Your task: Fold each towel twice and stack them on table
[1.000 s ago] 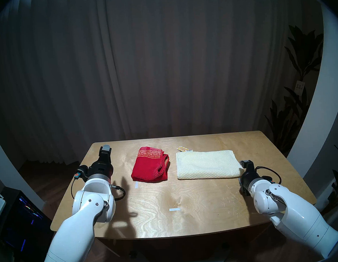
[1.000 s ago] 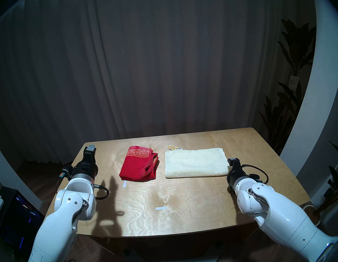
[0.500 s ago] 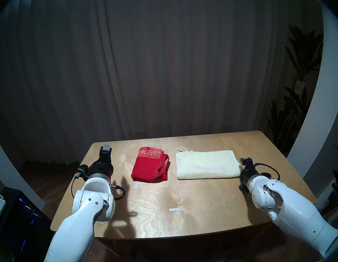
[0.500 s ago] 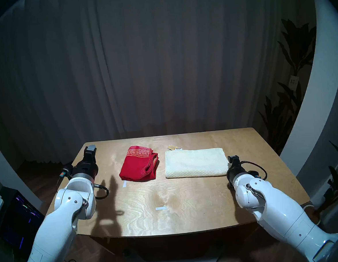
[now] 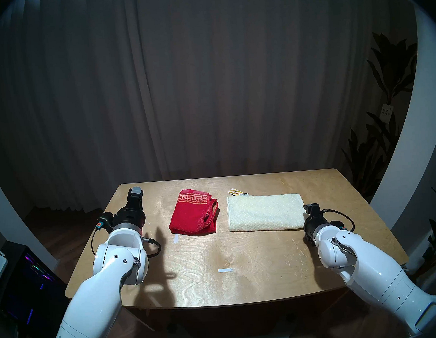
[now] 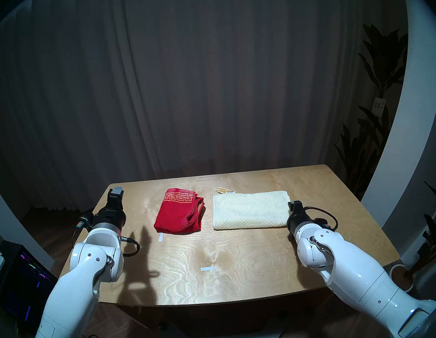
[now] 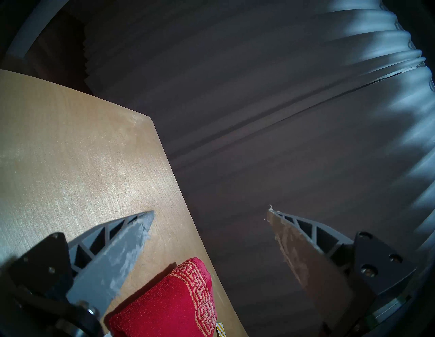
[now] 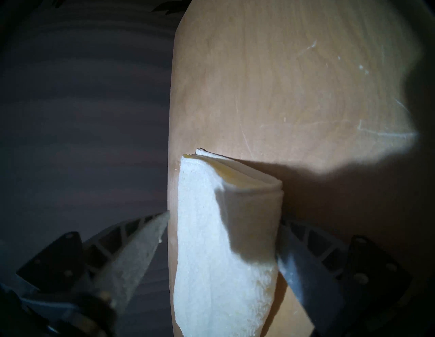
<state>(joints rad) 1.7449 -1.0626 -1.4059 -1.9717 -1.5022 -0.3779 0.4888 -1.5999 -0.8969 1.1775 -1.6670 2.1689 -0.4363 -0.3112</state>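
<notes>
The layered end (image 8: 242, 175) is between the fingers of the robot's right gripper, so I expect the cream towel (image 5: 266, 213) to bend over with its layers together when the robot folds it.
A bright red towel (image 5: 193, 214) with a gold key border lies folded on the plywood table (image 5: 243, 253), left of centre. The larger cream towel (image 5: 265, 213) lies folded flat to its right. My left gripper (image 5: 136, 191) hovers open over the table's far left corner, apart from the red towel (image 7: 171, 303), which shows at the bottom of the left wrist view. My right gripper (image 5: 311, 207) is at the cream towel's right end. In the right wrist view it (image 8: 223, 217) stands open with the cream towel's layered edge (image 8: 211, 235) between its fingers.
A small striped paper tag (image 5: 236, 192) lies just behind the cream towel. White tape marks (image 5: 225, 270) (image 5: 175, 238) are on the tabletop. A dark curtain hangs behind the table, a plant (image 5: 389, 127) stands at the right, and a computer case (image 5: 26, 276) is on the floor at the left.
My right arm has moved left and forward, bringing its open gripper from beside the cream towel's near right corner onto its right end. The left arm and both towels have not moved.
</notes>
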